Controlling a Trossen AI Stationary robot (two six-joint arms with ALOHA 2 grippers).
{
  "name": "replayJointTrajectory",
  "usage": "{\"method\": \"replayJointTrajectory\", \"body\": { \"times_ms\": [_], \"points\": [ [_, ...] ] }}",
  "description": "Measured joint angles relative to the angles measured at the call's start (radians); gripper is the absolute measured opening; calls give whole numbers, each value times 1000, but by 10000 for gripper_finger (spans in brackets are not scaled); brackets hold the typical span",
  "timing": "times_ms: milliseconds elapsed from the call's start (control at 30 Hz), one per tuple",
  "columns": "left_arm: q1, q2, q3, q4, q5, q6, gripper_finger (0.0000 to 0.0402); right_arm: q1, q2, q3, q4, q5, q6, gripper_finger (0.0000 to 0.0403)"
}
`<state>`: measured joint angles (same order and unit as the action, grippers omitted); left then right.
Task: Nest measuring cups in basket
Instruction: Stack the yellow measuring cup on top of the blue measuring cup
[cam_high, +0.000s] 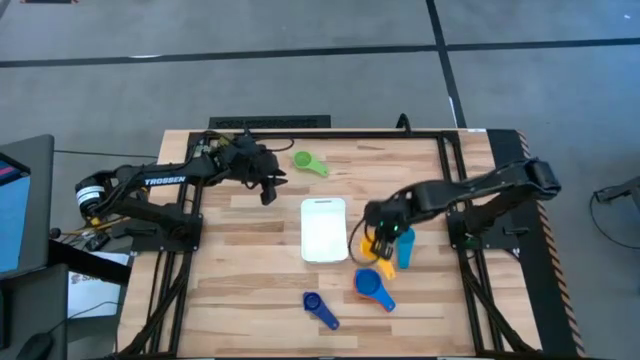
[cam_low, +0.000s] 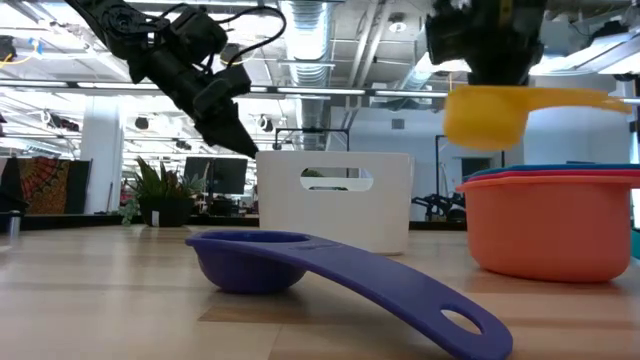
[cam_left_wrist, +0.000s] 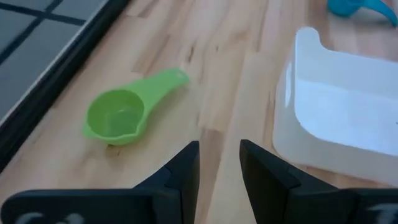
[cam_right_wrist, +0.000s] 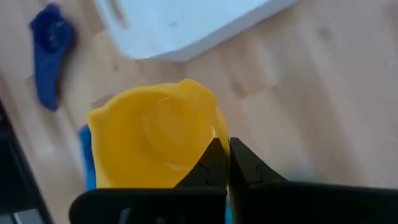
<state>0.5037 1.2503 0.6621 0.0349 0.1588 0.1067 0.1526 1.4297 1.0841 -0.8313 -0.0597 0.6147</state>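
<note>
My right gripper is carrying the yellow-orange cup level, its handle (cam_high: 388, 270) parallel to the stack's handle, so I should keep going until it nests in the stack's bowl (cam_high: 368, 282).
The yellow-orange cup (cam_right_wrist: 155, 143) hangs in my right gripper (cam_right_wrist: 227, 163), lifted above the table just right of the white basket (cam_high: 324, 228). The teal cup (cam_high: 405, 248) lies beside it. A stack with orange and blue cups (cam_low: 555, 225) sits toward the near edge. The dark blue cup (cam_low: 270, 262) rests on its bowl, and its handle end touches the wood. The green cup (cam_left_wrist: 115, 115) lies open side up near the far edge. My left gripper (cam_left_wrist: 219, 168) hovers open between the green cup and the basket (cam_left_wrist: 336, 118). My right gripper pinches the yellow-orange cup between its two fingers at the bowl's rim (cam_right_wrist: 211, 140), on the far side. The fingers come from above, pointing down. The cup is lifted clear, level, open side up.
A black frame (cam_high: 450, 160) runs along the table's far and side edges. Bare wood lies left of the basket and along the near edge, left of the dark blue cup (cam_high: 320, 308). The stack (cam_high: 372, 287) sits close below my right gripper (cam_high: 380, 238).
</note>
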Motion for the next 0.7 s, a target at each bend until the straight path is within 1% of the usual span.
{"method": "replayJointTrajectory", "body": {
  "times_ms": [133, 267, 333, 467, 533, 700],
  "points": [
    [0, 0, 0, 10, -13, -22, 102, 94, 81, 69, -33, 0, 39, 6],
    [0, 0, 0, 0, -37, -21, 102, 153, 153, 114, -29, 2, 40, 6],
    [0, 7, 0, 11, -61, -17, 102, 171, 190, 132, -36, 4, 40, 6],
    [3, 19, 0, 12, -66, -9, 102, 201, 250, 173, -49, 1, 17, 6],
    [2, 21, 0, -4, -64, 0, 102, 207, 274, 185, -54, -12, -12, 7],
    [1, 41, 0, 14, -69, 8, 103, 216, 313, 214, -60, -50, -48, 17]
  ]
}}
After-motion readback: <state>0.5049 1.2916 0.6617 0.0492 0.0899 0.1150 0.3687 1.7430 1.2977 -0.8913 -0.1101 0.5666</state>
